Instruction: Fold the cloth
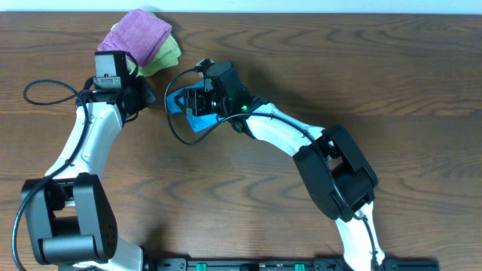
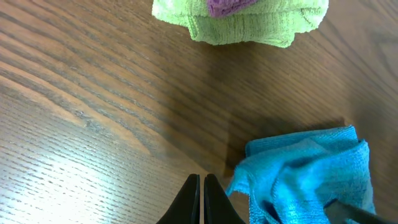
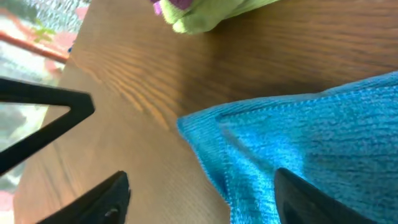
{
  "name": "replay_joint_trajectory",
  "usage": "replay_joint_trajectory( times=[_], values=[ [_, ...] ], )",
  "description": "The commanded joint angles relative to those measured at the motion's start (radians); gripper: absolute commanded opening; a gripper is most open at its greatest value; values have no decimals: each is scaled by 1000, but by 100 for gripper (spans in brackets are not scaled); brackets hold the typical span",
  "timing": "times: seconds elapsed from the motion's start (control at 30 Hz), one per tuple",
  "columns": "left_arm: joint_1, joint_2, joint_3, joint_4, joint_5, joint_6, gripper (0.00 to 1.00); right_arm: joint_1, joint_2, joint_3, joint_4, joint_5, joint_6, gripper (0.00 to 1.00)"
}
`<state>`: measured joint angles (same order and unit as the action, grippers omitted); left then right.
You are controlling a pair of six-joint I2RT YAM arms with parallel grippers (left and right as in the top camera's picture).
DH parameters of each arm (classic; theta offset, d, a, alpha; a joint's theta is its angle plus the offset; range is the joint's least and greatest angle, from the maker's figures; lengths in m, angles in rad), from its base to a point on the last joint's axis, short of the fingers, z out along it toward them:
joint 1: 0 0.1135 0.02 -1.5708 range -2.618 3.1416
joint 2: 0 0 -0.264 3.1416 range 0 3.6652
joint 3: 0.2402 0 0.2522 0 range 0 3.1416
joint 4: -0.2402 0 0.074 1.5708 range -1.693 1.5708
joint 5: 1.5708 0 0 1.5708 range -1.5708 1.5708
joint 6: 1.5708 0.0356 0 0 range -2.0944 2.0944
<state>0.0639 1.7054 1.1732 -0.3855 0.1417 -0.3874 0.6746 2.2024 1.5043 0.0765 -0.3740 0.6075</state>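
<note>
My right gripper covers the sky-blue cloth's edge (image 1: pixel 174 98) nearest my left gripper, so it should back off before my left gripper opens and takes that edge (image 1: pixel 179 107).
The sky-blue cloth (image 1: pixel 190 111) lies bunched and partly folded on the wooden table, mostly under my right gripper (image 1: pixel 197 102). It fills the lower right of the left wrist view (image 2: pixel 311 177) and the right of the right wrist view (image 3: pixel 298 143). My right gripper (image 3: pixel 202 193) is open, its fingers spread over the cloth's left edge, one finger over the cloth and one over bare wood. My left gripper (image 2: pixel 201 199) is shut and empty, just left of the cloth, its tips (image 1: pixel 147 98) apart from it.
A purple folded cloth (image 1: pixel 139 34) lies on a yellow-green folded cloth (image 1: pixel 162 56) at the back left, close behind my left wrist. The yellow-green cloth also shows in the left wrist view (image 2: pixel 242 22) and the right wrist view (image 3: pixel 205 15).
</note>
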Motion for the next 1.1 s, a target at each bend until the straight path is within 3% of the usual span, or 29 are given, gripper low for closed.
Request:
replay_joint_trajectory(
  times=[0.0,0.23,0.33,0.4,0.63,0.73,0.93,1.07],
  values=[
    [8,-19,10,1,-18,17,6,2,10,20,2,-46,-11,81],
    [38,-25,10,-3,18,13,6,-53,-37,20,-17,-45,-94,86],
    [48,-35,10,-5,54,2,13,-89,-72,20,-53,-42,-135,91],
    [55,-47,10,-7,90,-2,26,-124,-105,20,-100,-40,-173,99],
    [55,-68,10,-69,206,-67,82,-254,-251,20,-322,-41,-307,99],
    [55,-68,10,-96,265,-93,96,-304,-338,20,-475,-41,-394,99],
    [55,-66,3,-142,362,-183,96,-401,-523,10,-868,34,-640,99],
    [50,-63,-42,-137,418,-225,95,-491,-684,-100,-941,32,-679,99]
  ],
)
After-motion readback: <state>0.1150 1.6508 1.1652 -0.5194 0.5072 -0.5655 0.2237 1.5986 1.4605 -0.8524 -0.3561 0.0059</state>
